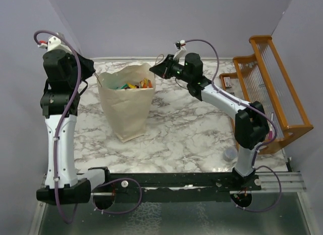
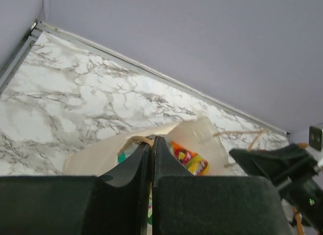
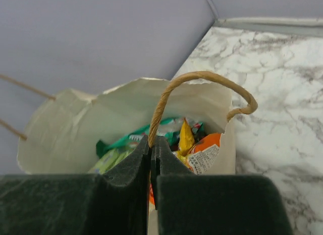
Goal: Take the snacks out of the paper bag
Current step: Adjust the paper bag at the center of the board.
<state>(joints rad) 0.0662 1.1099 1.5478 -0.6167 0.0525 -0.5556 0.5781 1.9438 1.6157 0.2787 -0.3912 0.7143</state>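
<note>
The upright paper bag is held by its handles in both my grippers, so next they will tip the bag together, and then my right gripper will open and reach for the snacks (image 1: 143,84) while my left gripper keeps hold of its handle.
The cream paper bag (image 1: 126,106) stands upright on the marble table, its mouth open. Snacks (image 1: 133,85) fill it: green, yellow and orange packets show in the right wrist view (image 3: 185,136) and a colourful packet in the left wrist view (image 2: 189,159). My left gripper (image 1: 95,73) is at the bag's left rim, shut on a tan loop handle (image 2: 135,140). My right gripper (image 1: 154,68) is at the bag's right rim, shut on the other tan handle (image 3: 202,76). Both handles are held up above the rim. The bag (image 3: 65,129) also shows in the right wrist view.
An orange wooden rack (image 1: 272,88) stands at the right edge of the table. A small grey cap (image 1: 229,154) lies near the right arm's base. Grey walls close in the back and both sides.
</note>
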